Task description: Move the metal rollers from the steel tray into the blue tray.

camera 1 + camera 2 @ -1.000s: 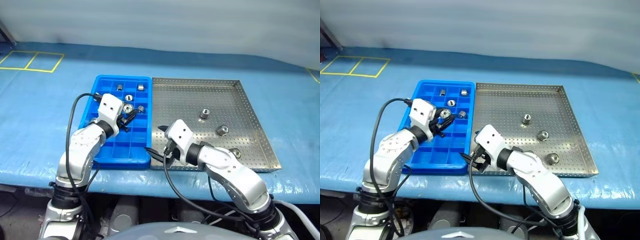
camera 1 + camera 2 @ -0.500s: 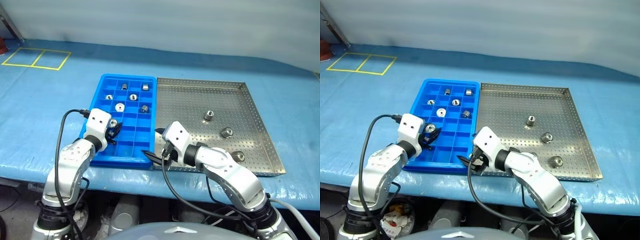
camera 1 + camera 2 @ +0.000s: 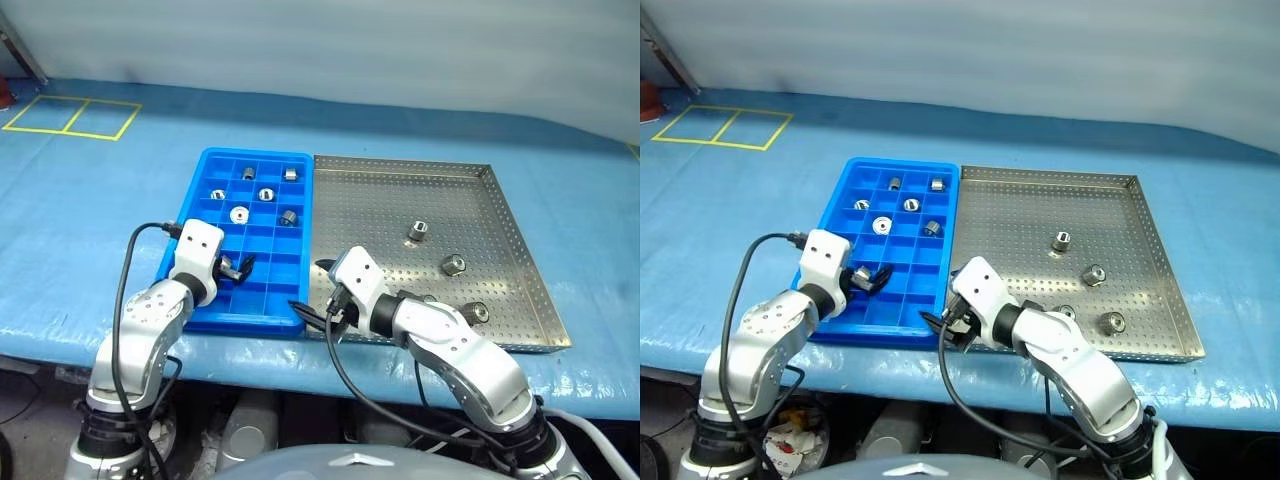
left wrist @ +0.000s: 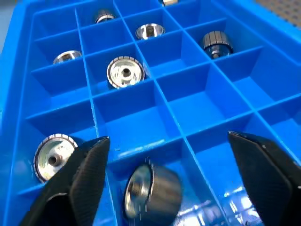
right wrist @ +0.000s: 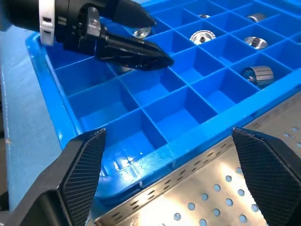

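Observation:
The open fingers of my left gripper stand clear of the roller inside the blue tray, so I keep going to the steel tray's near roller and close there.
The blue tray holds several metal rollers in its far compartments. My left gripper hovers open over the tray's near rows. In the left wrist view a roller lies loose in the compartment between the spread fingers, and another roller sits one compartment over. The steel tray lies to the right with four rollers on its perforated bottom. My right gripper is open and empty at the near edge where the two trays meet.
Both trays lie side by side on a blue sheet covering the table. Yellow tape squares mark the far left. A cable loops from the left wrist, and another cable hangs under the right one.
The left gripper carried a roller from the tray's middle toward the near rows, then opened and let it drop into a compartment. The camera shifted; the right arm stayed put.

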